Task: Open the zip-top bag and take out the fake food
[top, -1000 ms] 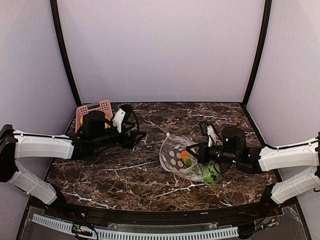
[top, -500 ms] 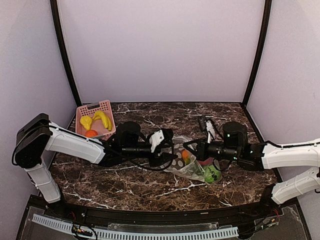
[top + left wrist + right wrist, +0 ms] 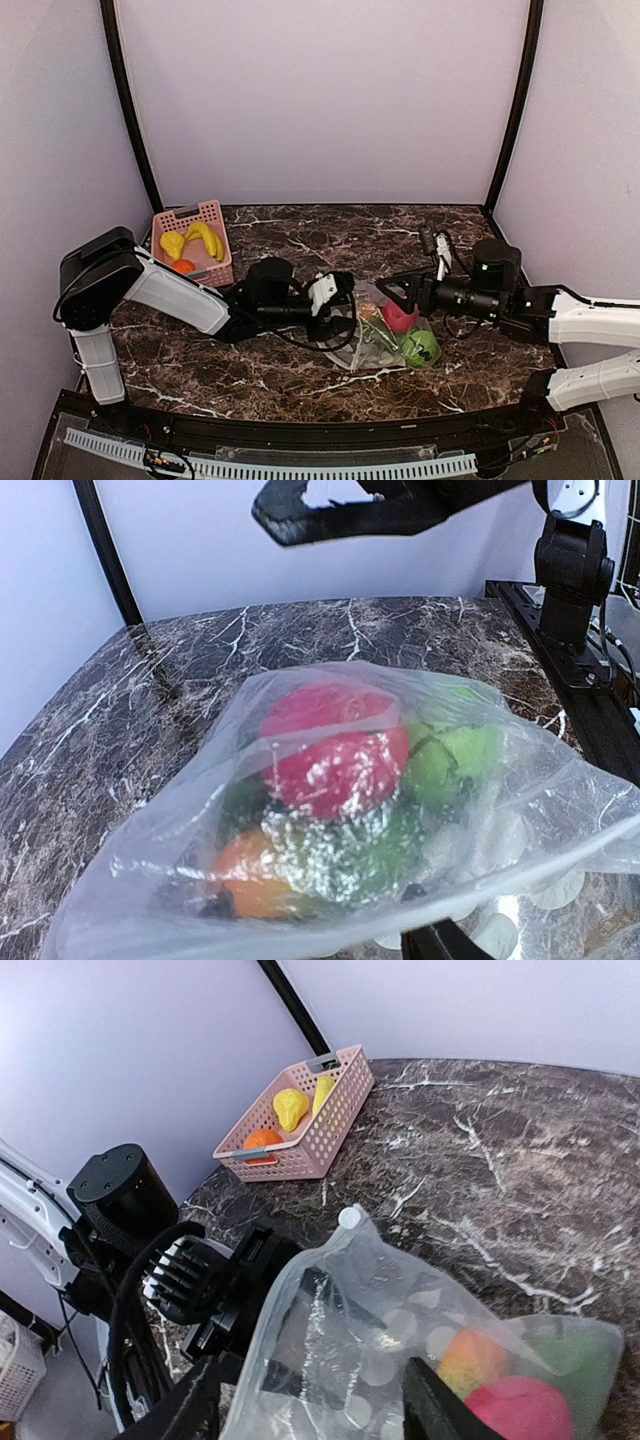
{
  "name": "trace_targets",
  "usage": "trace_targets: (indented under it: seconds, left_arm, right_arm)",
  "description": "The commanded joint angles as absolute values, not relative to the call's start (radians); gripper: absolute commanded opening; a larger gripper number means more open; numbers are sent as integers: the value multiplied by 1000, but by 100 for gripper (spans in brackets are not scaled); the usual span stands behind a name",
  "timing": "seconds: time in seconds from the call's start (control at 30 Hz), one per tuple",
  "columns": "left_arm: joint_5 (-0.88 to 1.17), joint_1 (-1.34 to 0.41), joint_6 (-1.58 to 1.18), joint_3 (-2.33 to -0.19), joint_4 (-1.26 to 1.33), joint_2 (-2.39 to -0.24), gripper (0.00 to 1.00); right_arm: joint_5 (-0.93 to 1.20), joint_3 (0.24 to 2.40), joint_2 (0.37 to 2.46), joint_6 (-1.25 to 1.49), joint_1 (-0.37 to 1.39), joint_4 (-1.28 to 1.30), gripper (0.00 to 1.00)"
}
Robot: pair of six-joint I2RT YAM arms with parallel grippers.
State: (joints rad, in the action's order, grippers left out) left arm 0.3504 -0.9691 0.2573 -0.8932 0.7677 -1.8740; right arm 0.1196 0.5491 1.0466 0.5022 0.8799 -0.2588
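Note:
Next, my right gripper pinches the bag's film [image 3: 416, 323] beside the pink-red ball [image 3: 400, 318] and holds it still, since it lies deep in the slumped bag, past my left gripper.
The zip-top bag [image 3: 372, 338] lies slumped at the table's middle, its mouth toward my left arm. Inside it is fake food: a pink-red ball [image 3: 335, 755], a bright green ball [image 3: 455, 760], an orange ball [image 3: 250, 870] and a big smooth green piece [image 3: 375, 845]. My left gripper [image 3: 345, 308] is at the bag's mouth. In the right wrist view its two fingers [image 3: 341, 1298] show apart through the plastic. My right gripper [image 3: 392, 290] hovers open just above the bag's right side, holding nothing.
A pink basket [image 3: 218, 212] at the back left holds a yellow banana [image 3: 205, 238] and an orange ball [image 3: 182, 266]. Black posts stand at the back corners of the marble table [image 3: 300, 235].
My left arm swung from the basket across to the bag's mouth. My right gripper opened, let go of the bag and drew back to the right. The bag sagged flatter.

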Motion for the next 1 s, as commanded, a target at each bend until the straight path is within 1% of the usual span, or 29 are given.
trace_targets:
  seconds: [0.0, 0.03, 0.1, 0.17, 0.27, 0.3, 0.43, 0.57, 0.63, 0.77, 0.97]
  left_arm:
    - [346, -973, 242, -887, 827, -1881, 55]
    - [347, -973, 241, -888, 828, -1883, 55]
    - [346, -973, 239, -887, 834, -1888, 57]
    - [345, -973, 234, -888, 838, -1892, 60]
    - [345, -975, 232, -896, 841, -1902, 68]
    - [345, -976, 232, -897, 842, -1905, 71]
    - [347, -979, 233, -906, 841, -1919, 77]
    - [344, -982, 234, -912, 839, -1934, 80]
    - [340, -983, 235, -914, 838, -1940, 80]
    - [338, -983, 239, -915, 839, -1953, 81]
    - [340, -983, 242, -925, 838, -1971, 84]
  right_arm:
    - [77, 503, 943, 514, 796, -143, 64]
    - [78, 497, 929, 515, 770, -114, 66]
    - [88, 489, 925, 514, 712, -60, 66]
    - [123, 476, 935, 512, 661, -35, 64]
    - [166, 451, 954, 509, 608, -29, 59]
    - [179, 444, 962, 509, 598, -35, 59]
    - [221, 420, 1009, 512, 569, -67, 57]
    - [276, 417, 1069, 505, 555, -116, 55]
    - [303, 419, 1103, 508, 555, -143, 52]
    - [373, 417, 1181, 520, 556, -209, 49]
    - [459, 408, 1261, 554, 556, -305, 36]
